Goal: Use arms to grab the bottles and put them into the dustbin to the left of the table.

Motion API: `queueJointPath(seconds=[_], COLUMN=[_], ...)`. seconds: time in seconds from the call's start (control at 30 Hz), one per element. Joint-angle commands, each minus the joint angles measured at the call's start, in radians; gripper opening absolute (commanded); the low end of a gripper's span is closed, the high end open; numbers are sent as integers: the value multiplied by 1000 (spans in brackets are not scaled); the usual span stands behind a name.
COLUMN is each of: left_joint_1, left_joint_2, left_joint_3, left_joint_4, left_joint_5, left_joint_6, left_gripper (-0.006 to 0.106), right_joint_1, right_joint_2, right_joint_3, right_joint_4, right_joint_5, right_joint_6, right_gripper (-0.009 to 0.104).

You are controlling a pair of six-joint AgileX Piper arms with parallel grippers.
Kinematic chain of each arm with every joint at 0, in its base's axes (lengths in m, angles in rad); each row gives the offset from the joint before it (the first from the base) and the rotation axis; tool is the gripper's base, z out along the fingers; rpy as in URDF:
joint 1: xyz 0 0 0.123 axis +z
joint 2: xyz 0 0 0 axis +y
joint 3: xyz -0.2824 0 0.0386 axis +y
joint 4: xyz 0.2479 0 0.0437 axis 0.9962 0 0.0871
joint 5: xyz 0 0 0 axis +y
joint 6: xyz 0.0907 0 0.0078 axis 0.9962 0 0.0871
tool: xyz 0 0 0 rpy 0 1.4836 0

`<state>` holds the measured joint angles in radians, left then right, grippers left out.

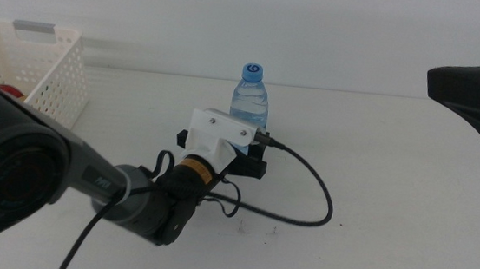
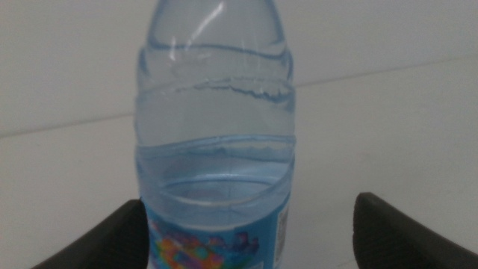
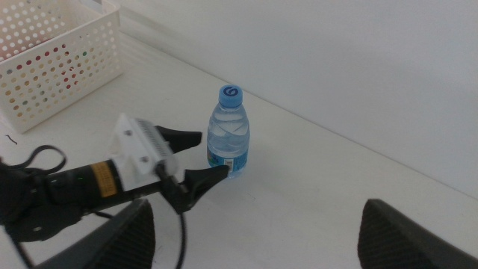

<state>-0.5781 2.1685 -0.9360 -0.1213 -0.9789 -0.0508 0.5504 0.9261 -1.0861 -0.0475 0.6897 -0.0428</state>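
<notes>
I already see something red (image 1: 9, 91) inside the white dustbin, so I expect the water bottle (image 1: 250, 98) to tip and rest slanted on other things when I lower it in.
A small clear water bottle (image 1: 250, 99) with a blue cap stands upright at the middle of the white table (image 1: 377, 164). My left gripper (image 1: 243, 152) is open with its jaws just short of the bottle's lower part, and it hides the bottle's base in the middle view. In the left wrist view the bottle (image 2: 215, 134) stands beyond the jaws, closer to one. My right gripper (image 1: 471, 85) hangs open and empty over the far right. The white dustbin (image 1: 53, 75) stands at the far left with something red (image 1: 8, 92) inside. The yellow-liquid bottle is out of view.
The right wrist view shows the bottle (image 3: 228, 134), the left gripper (image 3: 190, 161) just short of it and the dustbin (image 3: 60, 75) beyond. The left arm's black cable (image 1: 314, 189) loops over the table to the right of the gripper.
</notes>
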Motion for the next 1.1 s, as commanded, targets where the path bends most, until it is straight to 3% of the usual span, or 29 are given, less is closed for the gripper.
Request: queueJointPath(seconds=[0.0, 0.23, 0.6, 0.9, 1.0, 1.07], left_joint_1=[7, 30, 64, 80, 82, 82], left_joint_2=[19, 30, 80, 181, 189, 189], left_joint_3=[-53, -146, -247, -339, -342, -342], left_joint_4=[-10, -8, 51, 52, 49, 47], left_joint_5=[58, 194, 197, 129, 114, 91], left_joint_6=[-10, 0, 25, 25, 25, 25], left_gripper=[94, 94, 94, 94, 88, 78], right_joint_1=[-5, -5, -5, -5, -5, -5], right_joint_2=[-4, -4, -4, -4, -4, -4], right_joint_3=[-2, -2, -2, -2, -2, -2], right_joint_4=[-4, -4, -4, -4, -4, -4], right_joint_5=[-6, -6, -6, -6, -6, -6], right_joint_6=[-1, -1, -1, -1, -1, -1], right_gripper=[88, 88, 88, 88, 88, 88])
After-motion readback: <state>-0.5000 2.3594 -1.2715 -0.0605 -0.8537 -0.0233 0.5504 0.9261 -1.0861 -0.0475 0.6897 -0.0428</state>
